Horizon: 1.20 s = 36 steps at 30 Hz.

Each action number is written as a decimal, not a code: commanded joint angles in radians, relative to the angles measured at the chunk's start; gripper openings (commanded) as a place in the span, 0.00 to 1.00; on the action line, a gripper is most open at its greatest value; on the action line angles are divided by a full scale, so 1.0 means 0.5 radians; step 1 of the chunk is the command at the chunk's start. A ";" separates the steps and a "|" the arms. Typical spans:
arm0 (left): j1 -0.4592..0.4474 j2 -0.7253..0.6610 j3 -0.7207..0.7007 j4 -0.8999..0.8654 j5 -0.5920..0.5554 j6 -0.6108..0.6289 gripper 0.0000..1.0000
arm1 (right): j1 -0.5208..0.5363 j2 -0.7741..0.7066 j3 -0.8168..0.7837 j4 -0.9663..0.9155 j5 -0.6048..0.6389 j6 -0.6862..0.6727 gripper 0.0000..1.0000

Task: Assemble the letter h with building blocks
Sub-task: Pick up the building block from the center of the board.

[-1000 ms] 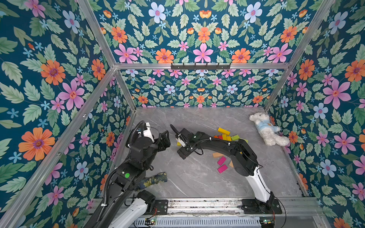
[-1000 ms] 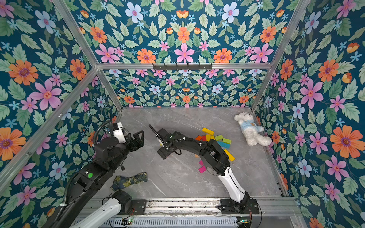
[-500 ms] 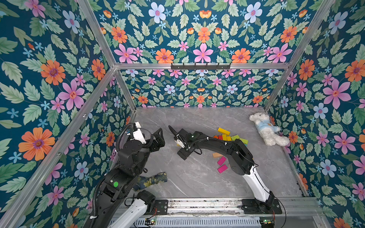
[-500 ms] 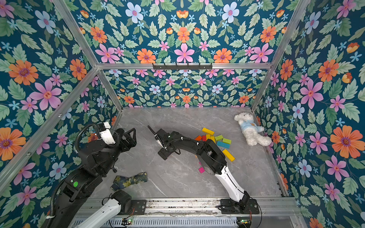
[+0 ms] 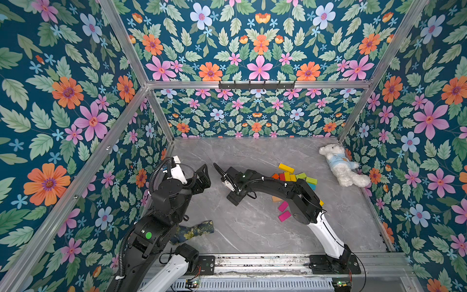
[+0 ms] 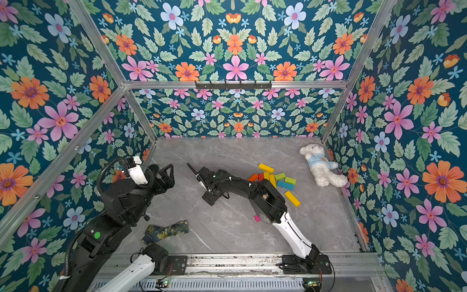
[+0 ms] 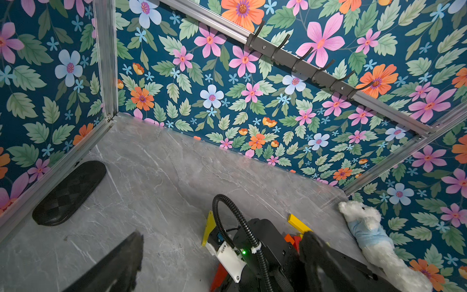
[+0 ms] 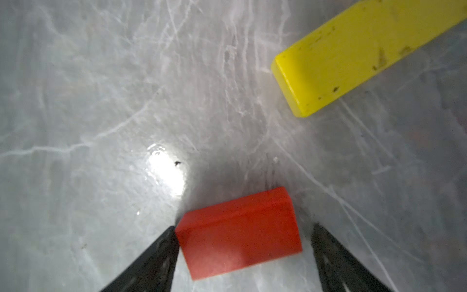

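Note:
Next, I grip the red block [image 8: 239, 236] with my right gripper, turn it crosswise and put it at the yellow block's end [image 8: 290, 87], because the red block lies apart from that end.
In the right wrist view a red block [image 8: 240, 233] lies flat on the grey floor between the fingers of my right gripper [image 8: 243, 236]. One finger touches the block's corner and a gap separates the other from it, so the jaws stand open. A yellow block [image 8: 353, 50] lies just beyond. In both top views my right gripper [image 5: 226, 184] points down at mid-floor and hides these two blocks. The other building blocks [image 5: 290, 175] lie scattered behind its arm, with two pink ones [image 5: 283, 206] nearer the front. My left gripper [image 5: 202, 177] hangs open and empty by the left wall.
A white plush bear [image 5: 341, 165] lies against the right wall. A dark floral cloth [image 5: 194, 231] sits by the left arm's base. A black oval pad [image 7: 69, 193] rests at the left wall's foot. A hook rail [image 5: 256, 84] spans the back wall.
My left arm has drawn back toward the left wall and its jaws have spread wider. My right gripper stays over the same spot, its jaws narrowing.

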 commanded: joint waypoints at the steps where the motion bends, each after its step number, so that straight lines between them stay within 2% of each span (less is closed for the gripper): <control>1: 0.001 -0.004 0.007 -0.008 -0.029 0.020 0.99 | 0.004 0.011 0.005 -0.034 0.011 0.023 0.80; 8: 0.001 -0.035 -0.028 -0.004 -0.022 0.023 0.99 | 0.007 0.004 0.011 -0.027 0.041 0.232 0.73; 12: 0.001 -0.043 -0.057 0.005 0.024 0.011 0.99 | 0.017 -0.006 0.031 -0.041 0.137 0.418 0.70; 15: 0.001 -0.051 -0.073 0.010 0.045 0.007 0.99 | 0.023 0.006 0.116 -0.133 0.230 0.648 0.70; 19: 0.001 -0.072 -0.082 0.012 0.068 0.007 1.00 | 0.023 0.078 0.323 -0.367 0.322 1.119 0.69; 22: 0.001 -0.104 -0.087 0.005 0.074 0.016 0.99 | 0.045 0.078 0.343 -0.374 0.364 1.324 0.70; 25: 0.001 -0.146 -0.104 0.012 0.076 0.029 1.00 | 0.075 0.065 0.348 -0.370 0.449 1.326 0.83; 27: 0.001 -0.157 -0.107 0.006 0.077 0.032 0.99 | 0.075 0.071 0.353 -0.331 0.362 1.184 0.87; 32: 0.001 -0.162 -0.110 -0.006 0.105 0.044 0.99 | 0.072 0.094 0.351 -0.363 0.316 0.730 0.91; 36: 0.002 -0.168 -0.116 -0.010 0.090 0.045 0.99 | 0.051 0.079 0.290 -0.334 0.212 0.491 0.93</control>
